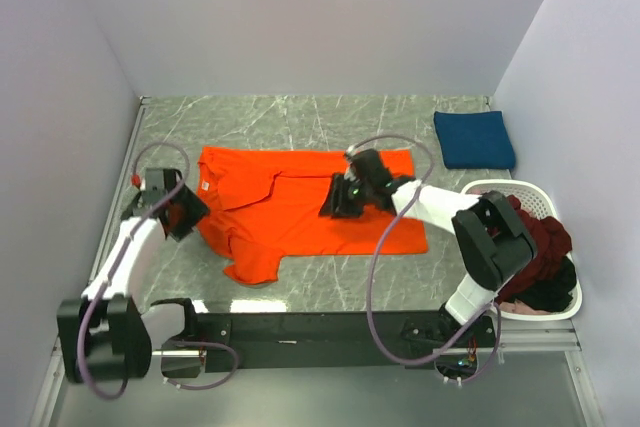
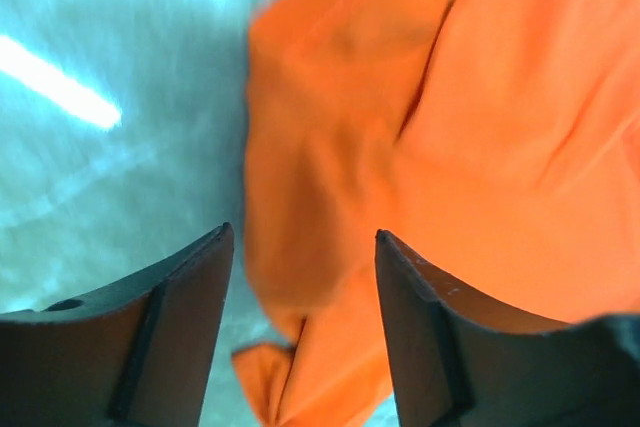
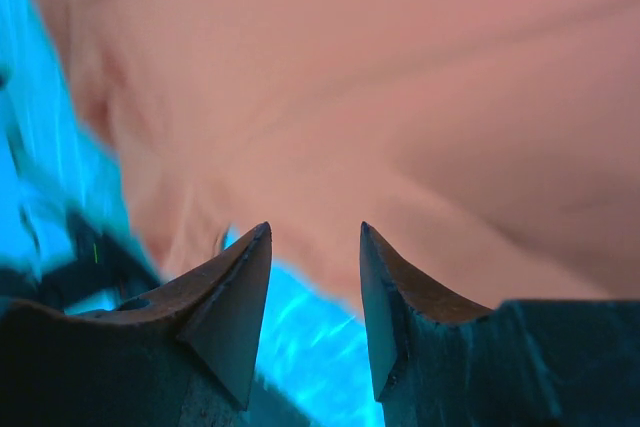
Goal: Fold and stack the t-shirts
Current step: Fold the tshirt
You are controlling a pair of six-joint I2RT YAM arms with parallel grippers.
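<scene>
The orange t-shirt's sleeve (image 1: 256, 262) is bunched up at the t-shirt's front edge. Next, I lay it flat first, and then my right gripper can take the hem's front corner (image 1: 422, 249) for the fold.
A bright orange t-shirt (image 1: 300, 212) lies spread on the marble table, partly folded, with a sleeve sticking out at the front left. My left gripper (image 1: 188, 214) hovers at the shirt's left edge. In the left wrist view it (image 2: 302, 232) is open over a rumpled sleeve of the orange t-shirt (image 2: 440, 127), gripping nothing. My right gripper (image 1: 336, 201) is over the middle of the shirt. In the right wrist view it (image 3: 315, 227) is open, with the cloth (image 3: 400, 97) just beyond the tips. A folded navy t-shirt (image 1: 474, 139) lies at the back right.
A white oval basket (image 1: 532, 190) stands at the right edge, holding a maroon shirt (image 1: 545, 242) and a black one (image 1: 548, 292). Grey walls close in the table on the left, back and right. The right arm's cable loops over the front of the orange shirt.
</scene>
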